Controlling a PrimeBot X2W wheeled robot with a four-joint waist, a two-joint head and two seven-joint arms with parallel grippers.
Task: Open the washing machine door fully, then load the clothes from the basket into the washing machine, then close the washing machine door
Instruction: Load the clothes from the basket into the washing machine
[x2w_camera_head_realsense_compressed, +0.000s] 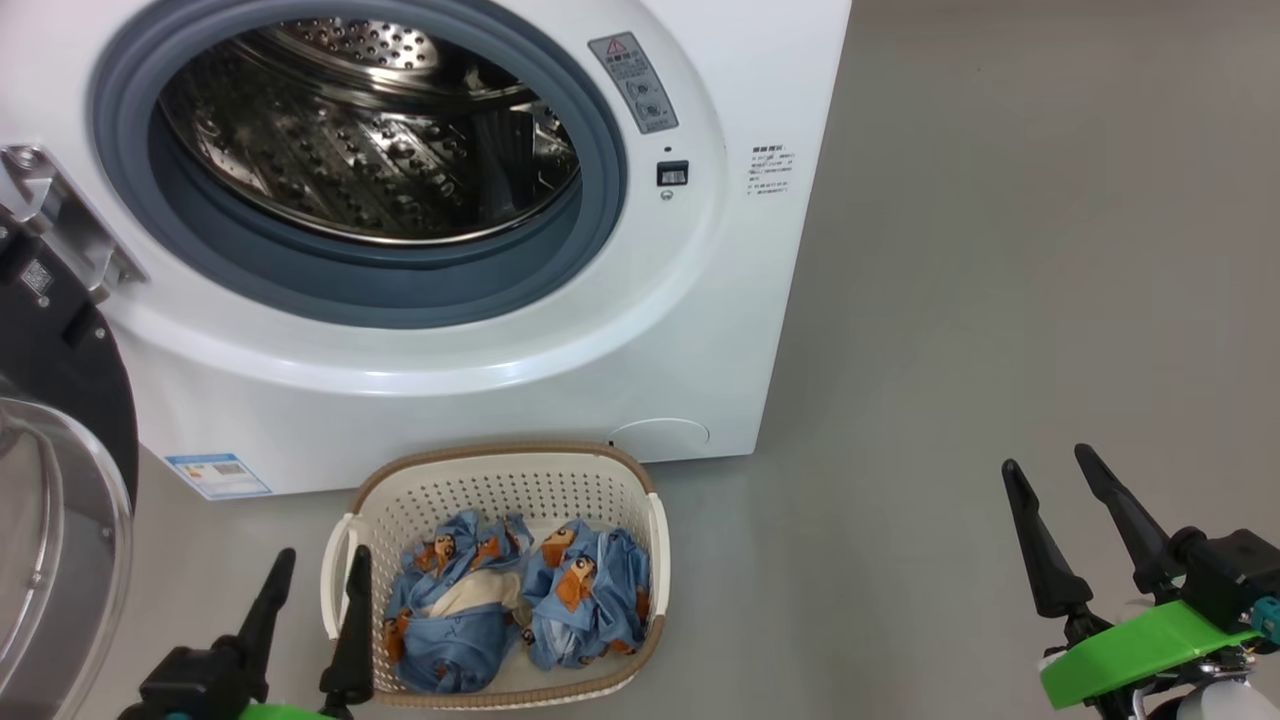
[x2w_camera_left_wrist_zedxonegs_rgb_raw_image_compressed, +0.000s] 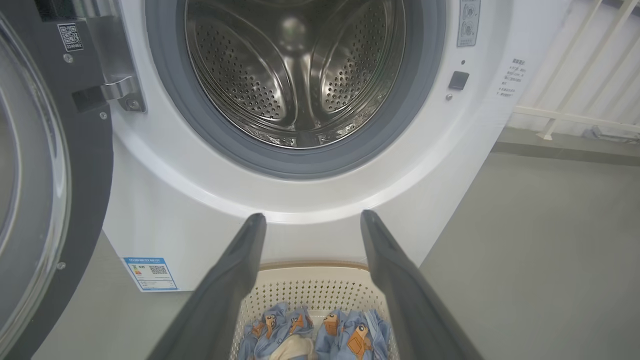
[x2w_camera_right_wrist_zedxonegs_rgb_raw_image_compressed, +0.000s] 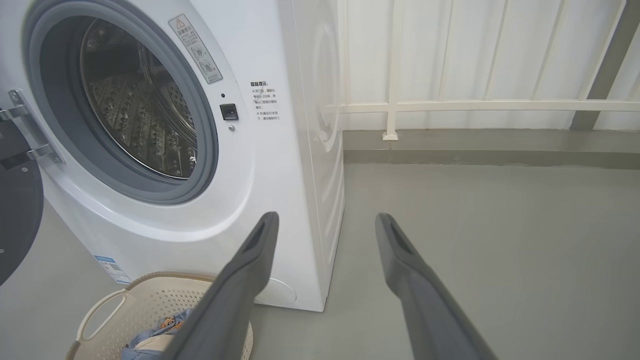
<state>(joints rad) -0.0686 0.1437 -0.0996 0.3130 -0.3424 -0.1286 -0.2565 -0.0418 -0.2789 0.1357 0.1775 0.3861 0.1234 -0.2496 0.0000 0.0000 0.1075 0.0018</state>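
Loose folds (x2w_camera_head_realsense_compressed: 615, 574) lie piled up in the bundle farther from the door (x2w_camera_head_realsense_compressed: 584, 595). I expect the bundle to drop open and trail long when I carry it.
The white washing machine (x2w_camera_head_realsense_compressed: 560, 330) stands with its steel drum (x2w_camera_head_realsense_compressed: 370, 130) bare. Its door (x2w_camera_head_realsense_compressed: 60, 520) hangs swung wide at the left on a metal hinge (x2w_camera_head_realsense_compressed: 60, 225); the door (x2w_camera_left_wrist_zedxonegs_rgb_raw_image_compressed: 45, 175) also edges the left wrist view. In front sits the cream basket (x2w_camera_head_realsense_compressed: 500, 480) holding two bundles of light blue clothes (x2w_camera_head_realsense_compressed: 520, 595). My left gripper (x2w_camera_head_realsense_compressed: 322, 565) hovers open at the basket's left rim, nothing between its fingers; in its own view it (x2w_camera_left_wrist_zedxonegs_rgb_raw_image_compressed: 312, 217) points over the clothes (x2w_camera_left_wrist_zedxonegs_rgb_raw_image_compressed: 320, 335) toward the drum. My right gripper (x2w_camera_head_realsense_compressed: 1050, 465) is open over bare floor at the right.
Grey floor (x2w_camera_head_realsense_compressed: 1000, 300) stretches to the right of the machine. A white railing (x2w_camera_right_wrist_zedxonegs_rgb_raw_image_compressed: 480, 106) and white panelled wall run behind it. A blue label (x2w_camera_head_realsense_compressed: 218, 475) marks the machine's lower left corner.
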